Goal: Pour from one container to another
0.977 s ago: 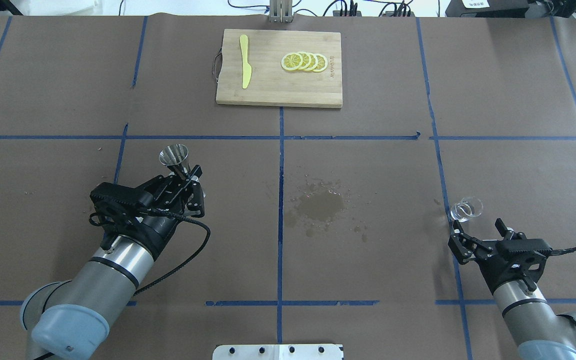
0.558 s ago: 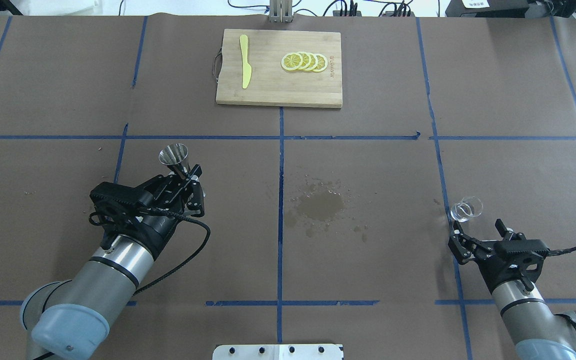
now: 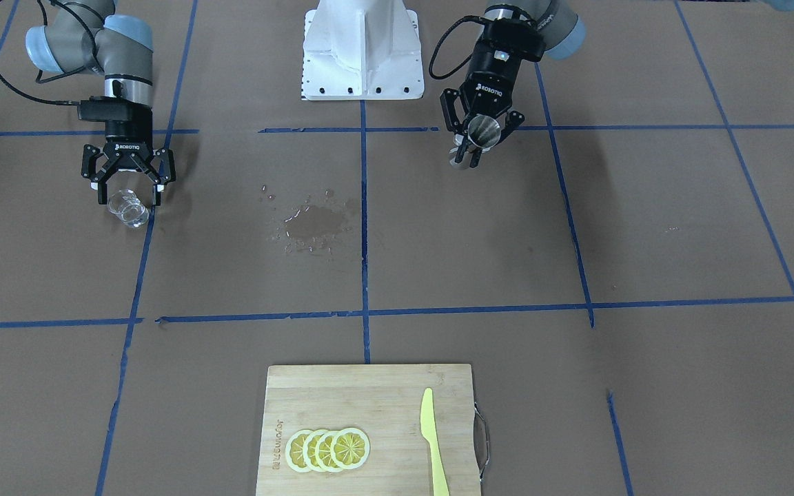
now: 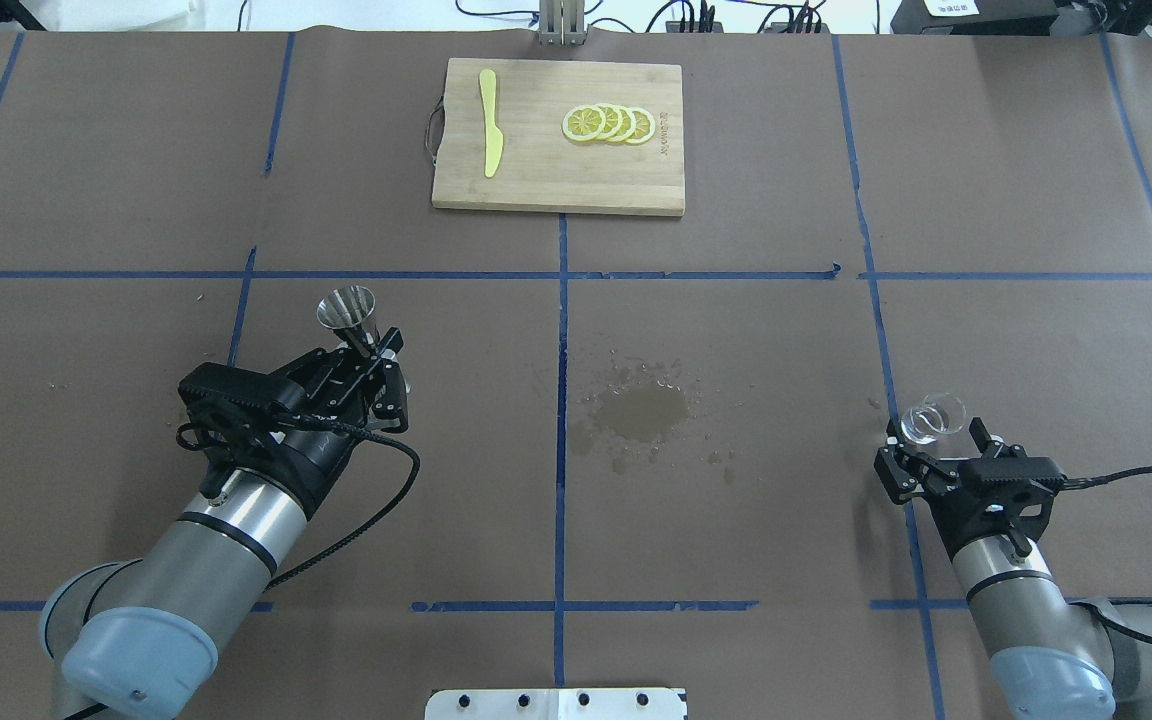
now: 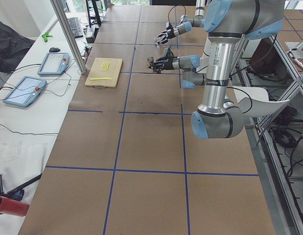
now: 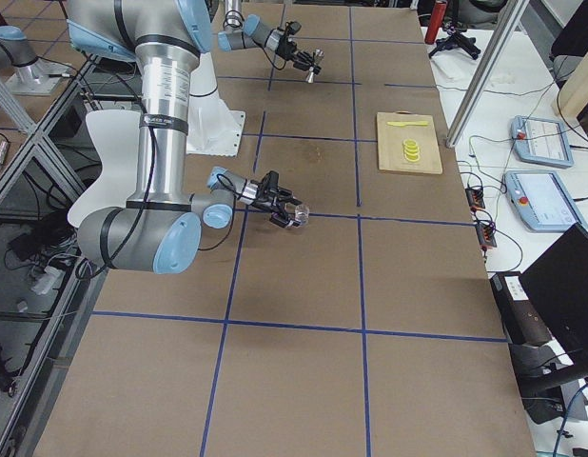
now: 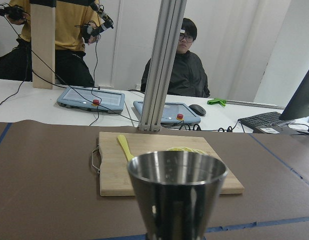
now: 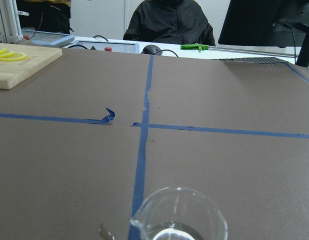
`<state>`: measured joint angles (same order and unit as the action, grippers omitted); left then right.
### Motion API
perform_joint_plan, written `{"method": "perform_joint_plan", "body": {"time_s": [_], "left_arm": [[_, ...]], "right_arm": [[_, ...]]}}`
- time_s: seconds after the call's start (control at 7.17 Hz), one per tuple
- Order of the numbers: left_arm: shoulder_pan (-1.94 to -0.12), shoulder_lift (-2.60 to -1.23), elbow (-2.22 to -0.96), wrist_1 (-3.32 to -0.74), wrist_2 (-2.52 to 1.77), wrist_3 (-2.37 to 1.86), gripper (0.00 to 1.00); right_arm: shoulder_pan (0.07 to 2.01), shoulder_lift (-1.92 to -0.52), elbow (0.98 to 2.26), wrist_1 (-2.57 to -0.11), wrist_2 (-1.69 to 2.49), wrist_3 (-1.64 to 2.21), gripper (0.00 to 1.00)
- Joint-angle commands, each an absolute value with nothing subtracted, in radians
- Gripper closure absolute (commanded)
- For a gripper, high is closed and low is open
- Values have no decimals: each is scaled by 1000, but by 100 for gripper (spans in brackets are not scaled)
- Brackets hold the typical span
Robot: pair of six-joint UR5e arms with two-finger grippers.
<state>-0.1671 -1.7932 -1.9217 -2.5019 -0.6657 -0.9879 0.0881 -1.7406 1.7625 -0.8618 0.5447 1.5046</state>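
The clear glass cup [image 3: 129,209] has a bright ring [image 8: 173,233] showing low inside it, so the cup will pour clear liquid over its rim when I tip it.
The steel hourglass jigger [image 4: 347,309] stands upright with my left gripper [image 4: 376,357] shut on its narrow waist. From across the table the same jigger [image 3: 483,129] shows in that gripper [image 3: 474,146], and its upper cone [image 7: 177,192] stands at the lower middle of the left wrist view. The clear glass cup [image 4: 933,418] stands on the table at the right. My right gripper [image 4: 934,450] is open, its fingertips on either side of the cup's near half, not touching it. The front-facing view shows the cup [image 3: 127,207] between the fingertips of the open gripper [image 3: 129,193]. The cup's rim and lip [image 8: 177,216] sit low in the right wrist view.
A wooden cutting board [image 4: 536,180] lies at the far centre with lemon slices [image 4: 608,123] and a yellow knife [image 4: 489,122] on it. A wet spill [image 4: 644,412] marks the paper mid-table. People sit and stand behind the far edge.
My right gripper has moved forward and left, so its open fingers now flank the glass cup. The left arm and the jigger have stayed put.
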Motion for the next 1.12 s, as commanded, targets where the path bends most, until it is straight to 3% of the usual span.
{"method": "perform_joint_plan", "body": {"time_s": [0.0, 0.98], "left_arm": [[-167, -1793, -1921, -2502, -666, -988, 100], [-167, -1792, -1917, -2500, -666, -988, 100]], "right_arm": [[107, -1724, 1744, -861, 546, 1503, 1], [112, -1720, 1744, -861, 560, 1505, 6]]}}
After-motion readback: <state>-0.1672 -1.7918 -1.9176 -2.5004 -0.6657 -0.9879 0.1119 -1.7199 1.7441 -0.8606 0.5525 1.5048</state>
